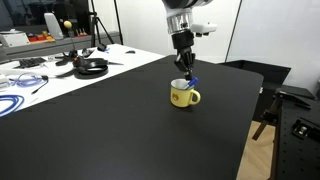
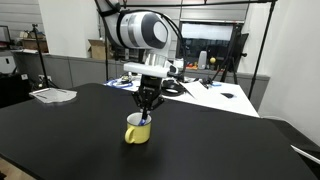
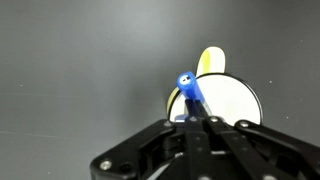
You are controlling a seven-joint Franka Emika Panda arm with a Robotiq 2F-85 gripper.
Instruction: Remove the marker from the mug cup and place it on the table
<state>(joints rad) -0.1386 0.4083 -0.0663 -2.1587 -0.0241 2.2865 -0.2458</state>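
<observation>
Next, my gripper opens, because the marker's blue end (image 3: 187, 81) sticks out at a slant beside its shut fingers. It should then move over that end (image 1: 193, 83) and close around it before lifting.
The yellow mug cup (image 1: 184, 95) stands upright on the black table (image 1: 110, 120); it also shows in an exterior view (image 2: 137, 131) and from above in the wrist view (image 3: 225, 98), white inside. The marker (image 3: 188, 90), with a blue end, sticks up out of the mug; its blue tip shows in an exterior view (image 1: 193, 83). My gripper (image 1: 184, 72) hangs straight above the mug and is shut beside the marker, not holding it, seen also in an exterior view (image 2: 146, 112) and the wrist view (image 3: 197, 122). The marker's lower end is still inside the mug.
A white table (image 1: 30, 75) with cables and gear adjoins the black table's far side. A tray of papers (image 2: 53, 95) lies near the black table's edge. A tripod (image 1: 98, 30) and stands are behind.
</observation>
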